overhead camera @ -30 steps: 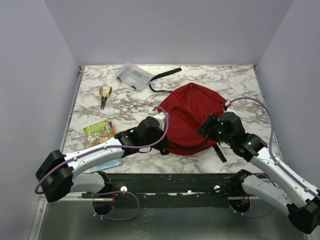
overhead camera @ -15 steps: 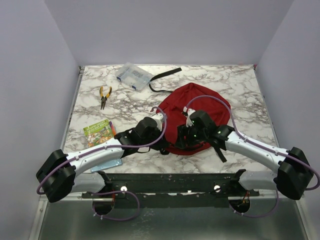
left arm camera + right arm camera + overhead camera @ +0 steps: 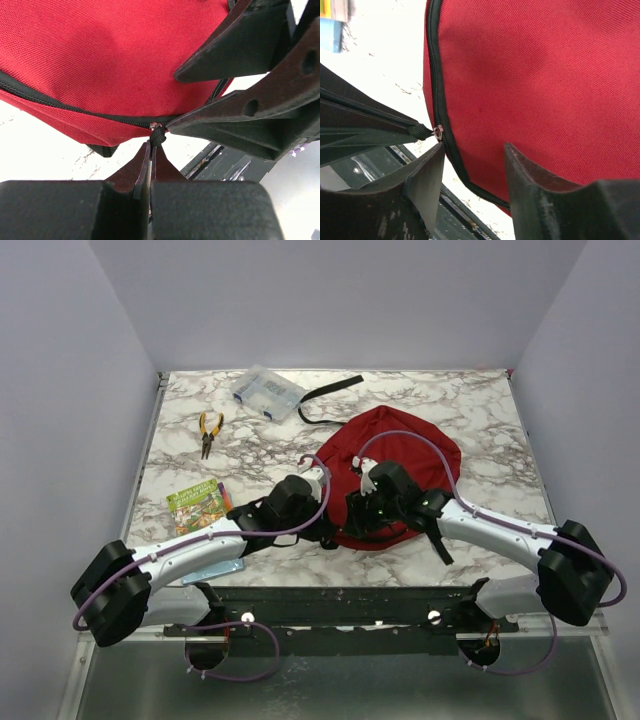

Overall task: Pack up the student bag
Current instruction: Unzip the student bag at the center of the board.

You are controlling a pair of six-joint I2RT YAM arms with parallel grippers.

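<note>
The zip's metal slider (image 3: 155,125) is at the bag's near corner, and its pull is stretched across the zip. My left gripper should move the slider along the zip toward the back (image 3: 60,103).
The student bag (image 3: 402,448), dark red with a black zip, lies right of the table's middle. My left gripper (image 3: 332,528) is at its near-left edge, shut on the black zip pull (image 3: 158,135), which comes off the zip's metal slider. The bag's red cloth (image 3: 100,65) fills the left wrist view above the jaws (image 3: 150,146). My right gripper (image 3: 356,518) sits right beside it, open, its jaws (image 3: 474,150) standing on either side of the bag's zipped edge (image 3: 451,150) without touching it. The pull (image 3: 420,131) shows stretched taut to the left.
A clear plastic box (image 3: 266,392) and a loose black strap (image 3: 326,394) lie at the back. Yellow-handled pliers (image 3: 209,431) lie at the left, a green booklet (image 3: 198,505) nearer. A light blue flat piece (image 3: 215,570) lies under the left arm.
My right arm has swung in from the bag's right side to its near-left edge, beside the left gripper. The left gripper has stayed shut on the zip pull.
</note>
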